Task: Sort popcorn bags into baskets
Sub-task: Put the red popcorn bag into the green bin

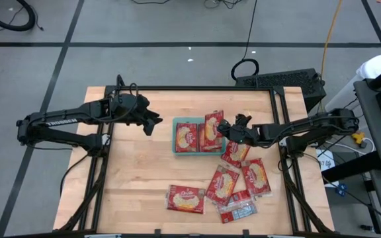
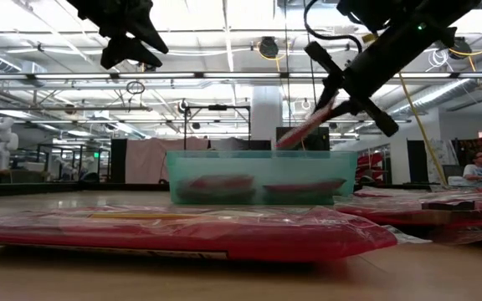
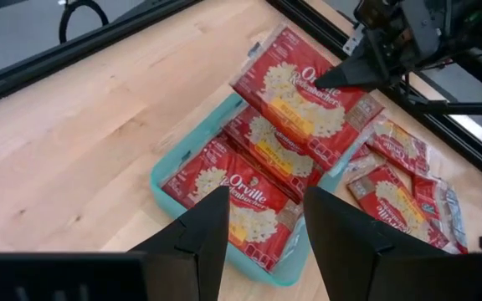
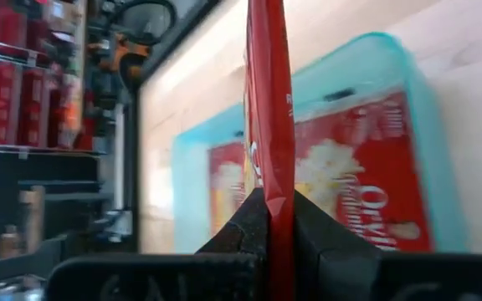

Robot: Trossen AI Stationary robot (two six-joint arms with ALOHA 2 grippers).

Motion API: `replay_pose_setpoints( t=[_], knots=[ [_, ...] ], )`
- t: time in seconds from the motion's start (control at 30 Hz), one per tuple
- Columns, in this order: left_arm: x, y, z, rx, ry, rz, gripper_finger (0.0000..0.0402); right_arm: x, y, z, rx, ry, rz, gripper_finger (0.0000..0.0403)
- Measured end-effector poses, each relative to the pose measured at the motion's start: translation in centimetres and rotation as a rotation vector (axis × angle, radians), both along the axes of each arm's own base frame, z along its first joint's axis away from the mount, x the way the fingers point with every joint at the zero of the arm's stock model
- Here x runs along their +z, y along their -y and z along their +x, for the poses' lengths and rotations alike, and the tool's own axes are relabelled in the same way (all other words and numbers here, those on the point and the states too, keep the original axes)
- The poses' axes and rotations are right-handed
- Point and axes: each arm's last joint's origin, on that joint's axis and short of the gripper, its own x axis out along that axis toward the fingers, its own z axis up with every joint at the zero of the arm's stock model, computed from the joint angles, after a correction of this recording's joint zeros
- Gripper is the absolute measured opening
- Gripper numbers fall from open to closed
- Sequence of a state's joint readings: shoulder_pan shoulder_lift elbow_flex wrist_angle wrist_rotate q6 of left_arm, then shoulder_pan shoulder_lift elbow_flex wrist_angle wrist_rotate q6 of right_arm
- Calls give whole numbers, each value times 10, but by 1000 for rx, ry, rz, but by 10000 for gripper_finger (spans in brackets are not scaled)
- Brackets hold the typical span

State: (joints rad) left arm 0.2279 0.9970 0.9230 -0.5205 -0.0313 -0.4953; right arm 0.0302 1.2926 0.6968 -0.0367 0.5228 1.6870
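Note:
The held popcorn bag point(image 1: 213, 127) hangs at a slant above the teal basket, so next my right gripper needs to lower it into the basket and then open to leave it on the bag point(image 3: 270, 152) below.
The teal basket point(image 1: 175, 137) sits mid-table with two red popcorn bags point(image 3: 241, 192) lying flat inside it. My right gripper point(image 1: 227, 130) is shut on a third popcorn bag point(image 1: 213, 125), which slants over the basket's right half point(image 2: 308, 125). My left gripper point(image 1: 152, 123) hangs open in the air left of the basket, nothing between its fingers point(image 3: 212, 230). Several more bags point(image 1: 225, 182) lie flat on the wood in front of and right of the basket. My right gripper pinches the bag between its two fingers at the edge nearest the table's right side point(image 4: 271, 196). The fingers point(image 3: 350, 77) come from the right, slanting downward. The bag juts leftward past the fingertips, tilted, its free end point(image 2: 284, 142) low over the basket.
One loose bag lies alone at the front middle point(image 1: 186, 199); others overlap in a heap at the front right point(image 1: 255, 176). Black frame rails point(image 1: 280, 112) run along the table's edges. Bare wood point(image 1: 137, 172) stretches left of the basket.

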Motion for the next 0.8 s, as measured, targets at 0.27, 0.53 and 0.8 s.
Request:
replay_pose_setpoints(
  t=[0.27, 0.53, 0.8],
  knots=[
    [0, 0, 0, 0, -3, 11, 157, -1, -5, -1, 19, -11, 2, 8],
    [0, 0, 0, -1, -4, 13, 157, -3, -14, -2, 29, -15, 28, 8],
    [0, 0, 0, -2, -4, 13, 157, -14, -14, 1, 22, -69, 28, 8]
  ],
)
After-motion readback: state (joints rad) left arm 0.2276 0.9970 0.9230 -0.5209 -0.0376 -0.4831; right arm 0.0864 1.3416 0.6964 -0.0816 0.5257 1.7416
